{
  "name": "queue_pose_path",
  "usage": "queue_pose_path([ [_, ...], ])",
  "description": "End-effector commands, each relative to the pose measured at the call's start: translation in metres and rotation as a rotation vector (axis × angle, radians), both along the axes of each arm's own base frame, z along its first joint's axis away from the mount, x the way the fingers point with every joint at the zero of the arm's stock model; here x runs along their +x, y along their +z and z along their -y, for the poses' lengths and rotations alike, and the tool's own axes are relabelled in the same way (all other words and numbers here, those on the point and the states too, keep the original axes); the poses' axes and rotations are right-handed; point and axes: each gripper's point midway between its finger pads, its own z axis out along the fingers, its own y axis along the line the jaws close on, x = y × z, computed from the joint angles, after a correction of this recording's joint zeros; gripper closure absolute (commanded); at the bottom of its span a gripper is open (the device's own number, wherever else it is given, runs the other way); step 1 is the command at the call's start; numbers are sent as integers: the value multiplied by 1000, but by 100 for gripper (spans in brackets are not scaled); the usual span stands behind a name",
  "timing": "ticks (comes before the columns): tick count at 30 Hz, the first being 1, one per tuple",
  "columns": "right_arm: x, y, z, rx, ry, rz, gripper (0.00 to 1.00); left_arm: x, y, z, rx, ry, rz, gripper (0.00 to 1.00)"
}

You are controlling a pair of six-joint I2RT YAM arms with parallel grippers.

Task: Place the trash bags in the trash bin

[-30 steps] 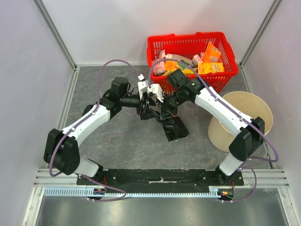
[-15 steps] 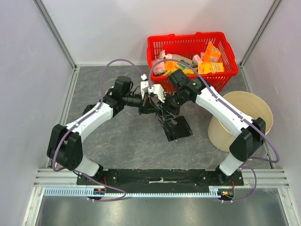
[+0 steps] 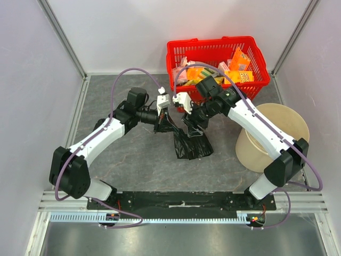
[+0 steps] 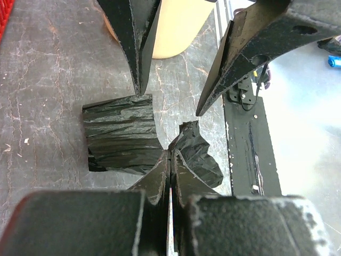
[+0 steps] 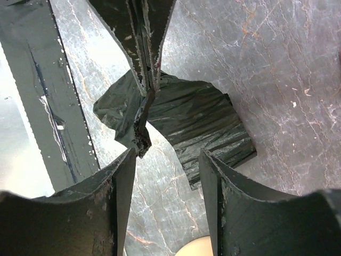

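I can see that the black trash bag hangs bunched and folded from my left gripper, so I should pinch its loose tip with my right gripper before my left gripper opens.
A black trash bag hangs crumpled from my left gripper, which is shut on its upper edge. Seen from the right wrist, this bag droops below the left gripper's closed fingers. The bag's folded lower part lies flat on the stone floor. My right gripper stands open just above the bag with nothing between its fingers. In the top view both grippers, left and right, meet over the black bag. The beige trash bin stands to the right.
A red plastic basket full of packets stands behind the grippers. A beige edge of the bin shows past the right gripper's fingers. The black base rail runs along the near edge. Grey walls enclose the table.
My left gripper has shut on the bag. My right gripper has let go and opened, drawing back slightly. The bag now sags lower and more to the left on the floor.
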Motion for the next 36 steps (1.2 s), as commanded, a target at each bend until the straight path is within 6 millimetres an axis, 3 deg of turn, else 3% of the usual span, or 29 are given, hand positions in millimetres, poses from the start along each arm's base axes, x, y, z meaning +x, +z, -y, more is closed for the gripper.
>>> queue_pose_path([
  [1, -10, 4, -9, 54, 38, -44, 41, -10, 26, 3, -60, -57, 45, 98],
  [9, -25, -8, -17, 104, 113, -133, 40, 2, 37, 4, -71, 13, 88, 98],
  [15, -31, -22, -20, 121, 141, -164, 43, -1, 52, 5, -108, 9, 90, 98],
  [18, -32, -22, -21, 133, 154, -154, 55, -1, 53, 4, -107, 18, 91, 98],
  [20, -32, -18, -22, 145, 160, -136, 71, -2, 56, 3, -110, 20, 98, 98],
  [22, -31, -16, -22, 147, 162, -126, 94, -1, 55, 2, -106, 30, 107, 98],
  [23, -30, -14, -21, 147, 158, -120, 100, -1, 55, 1, -103, 37, 115, 98],
  [32, -27, 3, -9, 124, 106, -40, 100, 22, 36, -18, -17, 212, 197, 98],
  [36, -23, 15, -8, 137, 83, -13, 100, 17, 30, -19, -9, 211, 180, 98],
])
